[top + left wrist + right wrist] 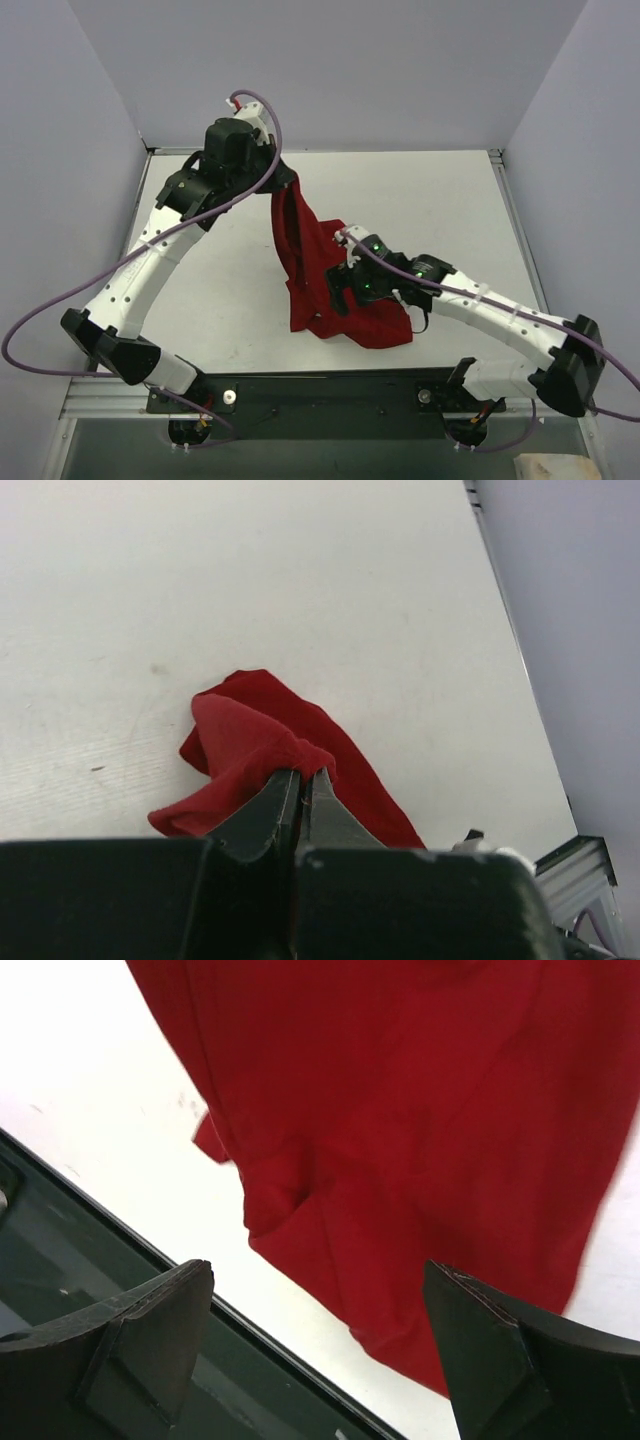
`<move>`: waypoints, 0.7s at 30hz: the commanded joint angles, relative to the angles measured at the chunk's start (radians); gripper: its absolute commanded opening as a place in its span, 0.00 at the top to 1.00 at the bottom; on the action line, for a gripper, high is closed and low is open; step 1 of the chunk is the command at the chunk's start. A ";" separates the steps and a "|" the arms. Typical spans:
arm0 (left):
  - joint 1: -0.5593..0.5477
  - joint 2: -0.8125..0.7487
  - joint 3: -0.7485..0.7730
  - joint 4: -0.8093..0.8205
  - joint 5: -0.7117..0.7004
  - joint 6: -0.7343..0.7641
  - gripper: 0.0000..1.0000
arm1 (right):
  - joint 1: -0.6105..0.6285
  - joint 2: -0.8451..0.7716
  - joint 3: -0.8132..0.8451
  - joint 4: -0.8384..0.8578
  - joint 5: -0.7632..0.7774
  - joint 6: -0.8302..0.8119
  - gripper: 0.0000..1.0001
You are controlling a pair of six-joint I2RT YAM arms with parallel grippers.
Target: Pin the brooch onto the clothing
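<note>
My left gripper is holding the lifted fold, with the T-shirt's lower part [352,322] bunched up under it. It should keep hold of the fold while my right gripper next grips the T-shirt's cloth [328,240] and pulls it out to the right.
The dark red T-shirt [305,265] hangs from my left gripper [284,185], which is shut on a fold of it and lifts it off the table; its lower part lies bunched on the table. In the left wrist view the fingers [300,785] pinch the red cloth [250,745]. My right gripper [338,290] is open and empty, hovering over the shirt's lower part [420,1130] near the table's front edge. Its fingertips [175,1295] stand wide apart. The brooch is not in view in any frame.
The white table [440,210] has a dark metal rail [330,390] along its front edge, which also shows in the right wrist view [120,1260]. Grey walls stand at the back and sides. Purple cables loop from both arms.
</note>
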 commanded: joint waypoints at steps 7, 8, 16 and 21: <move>0.180 -0.121 -0.069 0.041 0.120 -0.042 1.00 | 0.156 0.398 0.020 0.003 0.183 0.092 0.20; 0.192 -0.127 -0.076 0.043 0.135 -0.039 1.00 | 0.155 0.414 0.028 -0.006 0.194 0.091 0.24; 0.289 -0.205 -0.093 0.044 0.209 -0.005 1.00 | 0.069 0.244 0.029 -0.063 0.244 0.033 1.00; 0.294 -0.271 -0.055 0.024 0.235 0.047 1.00 | -0.043 -0.069 0.057 -0.058 0.058 -0.179 1.00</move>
